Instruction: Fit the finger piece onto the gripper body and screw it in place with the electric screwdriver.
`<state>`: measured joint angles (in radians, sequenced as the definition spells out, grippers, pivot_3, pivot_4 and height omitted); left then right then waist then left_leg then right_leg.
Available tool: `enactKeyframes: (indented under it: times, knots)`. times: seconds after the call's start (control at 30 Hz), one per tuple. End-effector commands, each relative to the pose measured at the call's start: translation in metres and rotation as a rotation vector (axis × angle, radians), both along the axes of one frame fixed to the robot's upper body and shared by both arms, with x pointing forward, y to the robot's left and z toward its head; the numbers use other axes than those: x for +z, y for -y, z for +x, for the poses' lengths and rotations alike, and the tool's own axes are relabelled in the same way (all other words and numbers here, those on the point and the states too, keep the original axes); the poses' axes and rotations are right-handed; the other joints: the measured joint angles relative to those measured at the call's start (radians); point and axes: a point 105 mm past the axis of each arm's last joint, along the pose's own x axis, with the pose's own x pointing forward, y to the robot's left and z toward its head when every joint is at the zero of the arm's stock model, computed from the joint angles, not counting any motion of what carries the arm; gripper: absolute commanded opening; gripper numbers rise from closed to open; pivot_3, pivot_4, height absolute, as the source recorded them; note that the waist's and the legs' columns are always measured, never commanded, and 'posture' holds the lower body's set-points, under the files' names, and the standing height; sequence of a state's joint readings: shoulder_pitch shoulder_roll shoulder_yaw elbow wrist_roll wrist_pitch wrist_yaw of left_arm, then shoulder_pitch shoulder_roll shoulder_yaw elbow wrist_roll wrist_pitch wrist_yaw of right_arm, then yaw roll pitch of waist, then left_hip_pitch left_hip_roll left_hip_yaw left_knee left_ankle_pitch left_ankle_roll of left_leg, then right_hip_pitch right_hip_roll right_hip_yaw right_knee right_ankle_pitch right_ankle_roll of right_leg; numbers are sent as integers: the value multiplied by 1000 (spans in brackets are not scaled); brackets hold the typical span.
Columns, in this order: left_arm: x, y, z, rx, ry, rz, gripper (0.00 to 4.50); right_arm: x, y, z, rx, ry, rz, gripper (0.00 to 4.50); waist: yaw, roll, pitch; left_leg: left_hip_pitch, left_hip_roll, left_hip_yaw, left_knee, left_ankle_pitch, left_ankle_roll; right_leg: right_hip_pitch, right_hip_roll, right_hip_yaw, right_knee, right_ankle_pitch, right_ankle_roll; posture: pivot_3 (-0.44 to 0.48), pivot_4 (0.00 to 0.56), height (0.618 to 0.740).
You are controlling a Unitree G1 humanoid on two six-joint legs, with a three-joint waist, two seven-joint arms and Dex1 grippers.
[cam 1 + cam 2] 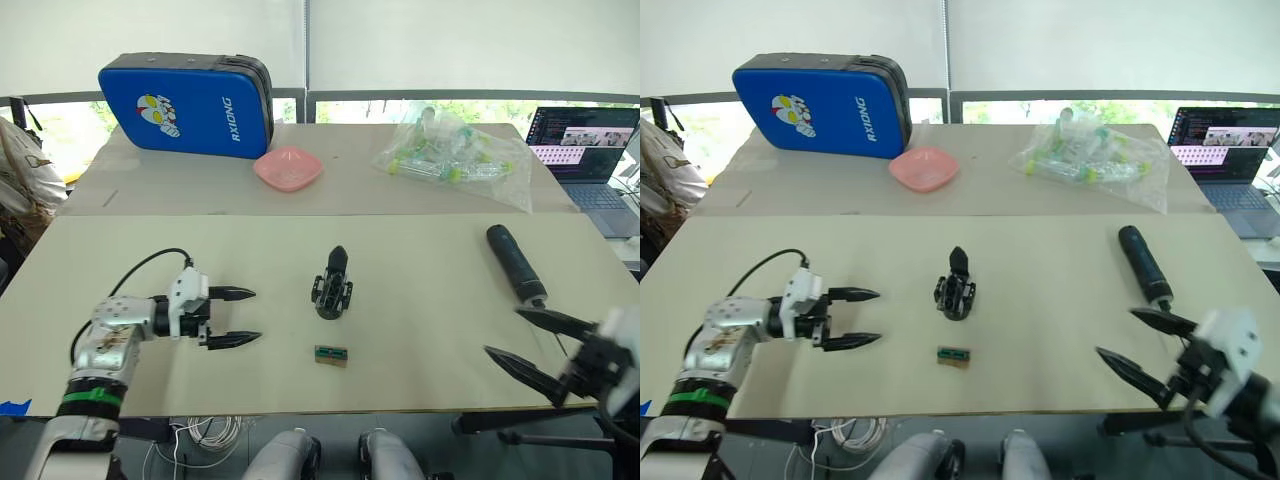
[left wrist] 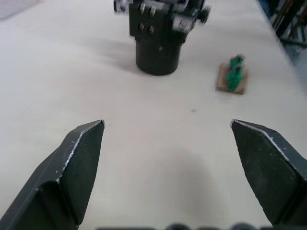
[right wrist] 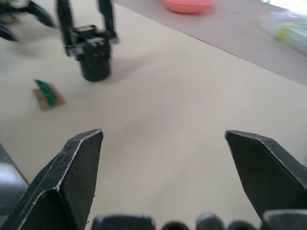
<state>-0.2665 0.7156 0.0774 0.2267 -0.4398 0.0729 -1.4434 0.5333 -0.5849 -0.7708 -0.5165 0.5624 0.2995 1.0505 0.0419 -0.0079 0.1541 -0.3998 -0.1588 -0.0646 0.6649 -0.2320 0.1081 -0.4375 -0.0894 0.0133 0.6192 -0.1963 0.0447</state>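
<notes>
My gripper is about to lift the screwdriver upright. A thin line runs straight from the electric screwdriver's collar (image 1: 537,300), so the bit (image 1: 561,345) will stay stiff and point down.
The gripper body (image 1: 332,285) stands upright at the middle of the table, its round base (image 2: 158,55) down. In the right wrist view two black fingers stick out of the gripper body (image 3: 93,52), and I cannot tell the finger piece apart from them. The electric screwdriver (image 1: 515,263) lies at the right, bit end toward the front edge. My left gripper (image 1: 256,315) is open and empty, a hand's width left of the body. Just in front of the screwdriver's tip, my right gripper (image 1: 502,331) is open and holds nothing.
A small green-and-tan block (image 1: 331,354) lies just in front of the gripper body. On the far table stand a blue case (image 1: 190,105), a pink bowl (image 1: 288,168) and a clear bag of tubes (image 1: 455,155). A laptop (image 1: 585,150) sits at the far right.
</notes>
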Motion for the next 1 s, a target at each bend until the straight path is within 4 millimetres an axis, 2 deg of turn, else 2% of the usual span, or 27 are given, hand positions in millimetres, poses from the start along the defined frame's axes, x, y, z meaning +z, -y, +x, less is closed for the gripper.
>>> enactKeyframes:
  times: [0.03, 0.13, 0.23, 0.37, 0.47, 0.53, 0.6, 0.63, 0.7, 0.83, 1.0]
  knots:
    - [37, 0, -4, 23, 40, -96, 4450, 6, 27, -24, -174, 55, -21, 4500, 2, 1, 0, 0, 0, 0, 0, 0, 0, 0, 0, 0, 0, 0, 1, 0, 150, 740]
    - [58, 9, -6, 27, 36, -186, 4450, -10, 43, -40, -302, 13, 25, 4500, -1, 1, 1, 0, 0, 0, -1, 0, 0, 1, 0, 1, 0, -5, 7, 0, 150, 740]
    - [72, 18, -11, 10, 63, -204, 4450, -12, 51, -35, -362, 27, 40, 4500, -9, 3, 2, 1, 0, 0, -1, 0, 0, 1, 0, 2, 1, -5, 8, 0, 150, 740]
    - [84, 26, -12, 4, 85, -223, 4450, 3, 50, 2, -329, 74, 34, 4500, -35, 5, 2, 3, 0, 2, -1, 0, -1, 0, 0, 4, 5, -5, 7, 0, 150, 740]
    - [90, 33, -13, -10, 63, -233, 4450, 15, 63, 47, -361, 52, 43, 4500, -45, 4, 3, 6, 1, 3, -1, 2, -3, 1, -1, 2, 6, -5, 7, 0, 150, 740]
    - [95, 38, -12, -9, 72, -239, 4450, 13, 72, 74, -405, -36, 46, 4500, -40, 4, 3, 6, 1, 3, -2, 2, -4, 0, -2, 0, 6, -4, 6, 0, 150, 740]
    - [100, 42, -11, -9, 83, -253, 4450, 0, 81, 98, -448, -175, -12, 4500, -32, 4, 3, 6, 2, 3, -3, 3, -5, -1, -2, -1, 6, -3, 1, 0, 150, 740]
    - [102, 44, -11, -11, 87, -257, 4450, -2, 83, 107, -450, -210, -47, 4500, -28, 4, 3, 6, 2, 3, -3, 3, -6, -1, -2, -1, 6, 0, -5, 0, 150, 740]
    - [107, 45, -10, -10, 95, -266, 4450, 0, 79, 127, -417, -205, -50, 4500, -23, 4, 3, 4, 2, 3, -4, 4, -7, -2, -2, -3, 6, 0, -7, 0, 150, 740]
    - [112, 46, -7, 3, 123, -271, 4450, -11, 79, 156, -404, -263, -78, 4500, -18, 4, 3, -1, 1, 3, -4, 8, -13, -4, -2, -2, 5, 0, -7, 0, 150, 740]
    - [113, 48, -10, -14, 108, -264, 4450, -24, 90, 176, -440, -308, -128, 4500, -19, 4, 3, -3, 0, 3, -4, 6, -10, -3, -3, -2, -3, 1, -4, 0, 150, 740]
